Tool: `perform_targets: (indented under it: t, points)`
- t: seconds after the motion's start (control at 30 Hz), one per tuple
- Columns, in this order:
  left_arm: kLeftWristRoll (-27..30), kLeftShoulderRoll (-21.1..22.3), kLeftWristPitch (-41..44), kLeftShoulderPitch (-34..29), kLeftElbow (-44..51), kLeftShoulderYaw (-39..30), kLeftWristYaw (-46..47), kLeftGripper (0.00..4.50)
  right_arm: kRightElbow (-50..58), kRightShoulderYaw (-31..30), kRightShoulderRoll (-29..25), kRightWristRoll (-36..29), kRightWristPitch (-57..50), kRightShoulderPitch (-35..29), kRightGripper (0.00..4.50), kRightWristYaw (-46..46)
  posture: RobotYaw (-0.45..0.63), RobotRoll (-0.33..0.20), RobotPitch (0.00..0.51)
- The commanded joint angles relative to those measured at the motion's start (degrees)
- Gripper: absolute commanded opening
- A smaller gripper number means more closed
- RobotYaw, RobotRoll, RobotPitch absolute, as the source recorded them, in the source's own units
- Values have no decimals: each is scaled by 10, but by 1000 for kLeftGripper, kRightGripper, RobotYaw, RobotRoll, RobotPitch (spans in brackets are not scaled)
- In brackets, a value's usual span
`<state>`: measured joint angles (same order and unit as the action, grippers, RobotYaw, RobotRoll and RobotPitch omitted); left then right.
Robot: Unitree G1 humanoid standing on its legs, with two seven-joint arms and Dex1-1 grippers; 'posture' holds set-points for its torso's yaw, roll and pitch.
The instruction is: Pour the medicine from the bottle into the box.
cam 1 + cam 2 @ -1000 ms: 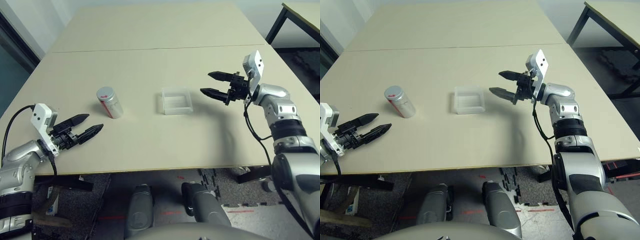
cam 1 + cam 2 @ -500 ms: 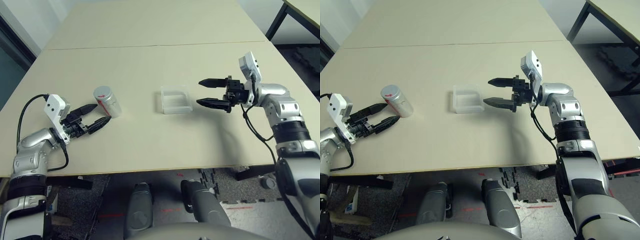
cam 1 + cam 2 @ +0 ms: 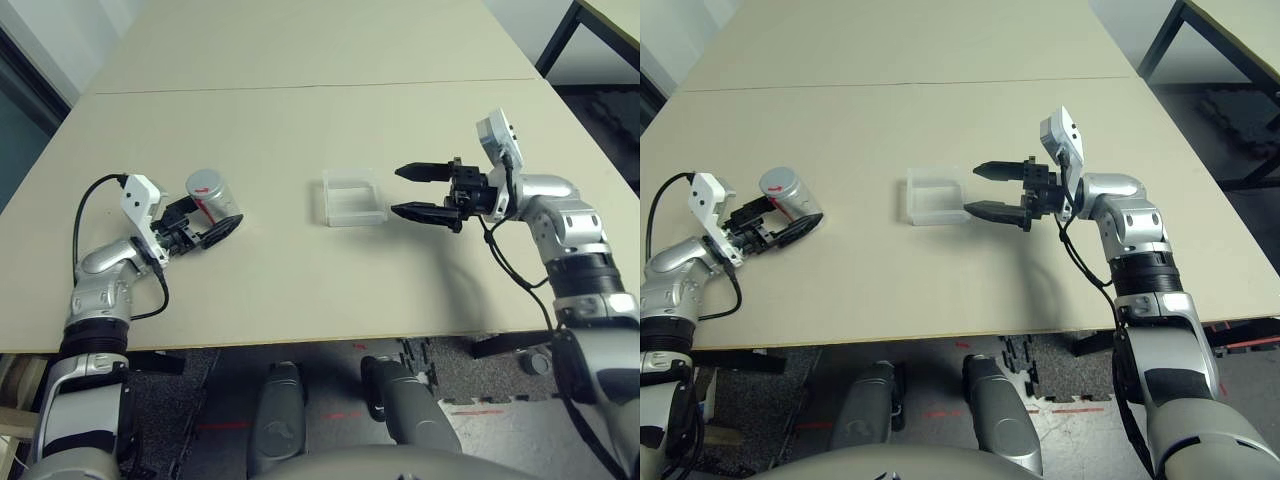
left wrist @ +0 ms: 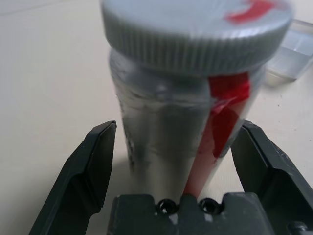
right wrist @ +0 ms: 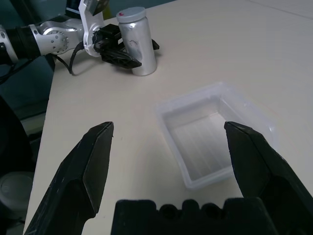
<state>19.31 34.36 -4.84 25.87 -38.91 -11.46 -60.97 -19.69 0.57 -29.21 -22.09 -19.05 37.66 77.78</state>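
The cap's side (image 4: pixel 188 55) has fine ribs. I expect the grey cap (image 3: pixel 206 183) to come off in one piece when I twist it with my right gripper.
The bottle (image 3: pixel 207 186) stands upright on the table's left side, opaque silver-grey with a red strip and its grey cap on. My left gripper (image 3: pixel 210 216) is open, one finger on each side of the bottle's body; the left wrist view shows gaps between the fingers (image 4: pixel 93 161) and the bottle (image 4: pixel 166 147). The clear square box (image 3: pixel 352 198) lies at the table's middle. Just right of the box my right gripper (image 3: pixel 399 191) hovers open, holding nothing, pointing at the box (image 5: pixel 215 137). The medicine is hidden.
A seam crosses the beige table (image 3: pixel 300 290) behind the box. Another table's leg (image 3: pixel 557 45) stands at the far right. Bare tabletop lies between bottle and box and along the front edge.
My left gripper has moved forward and right from the table's front-left edge until its open fingers straddle the bottle. My right gripper has dropped slightly and moved left toward the box. The camera has tilted slightly.
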Motion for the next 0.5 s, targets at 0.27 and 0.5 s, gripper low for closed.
perform_targets:
  t: [0.27, 0.5]
  points:
    - [-22, -15, -37, 40, -70, 13, -6, 4456, 31, 1, -16, -16, -11, -18, 4500, -14, -85, 0, 172]
    - [-26, -23, -51, 59, -92, 17, -14, 4456, 39, 0, -13, -22, -12, -21, 4500, -24, -88, 0, 168]
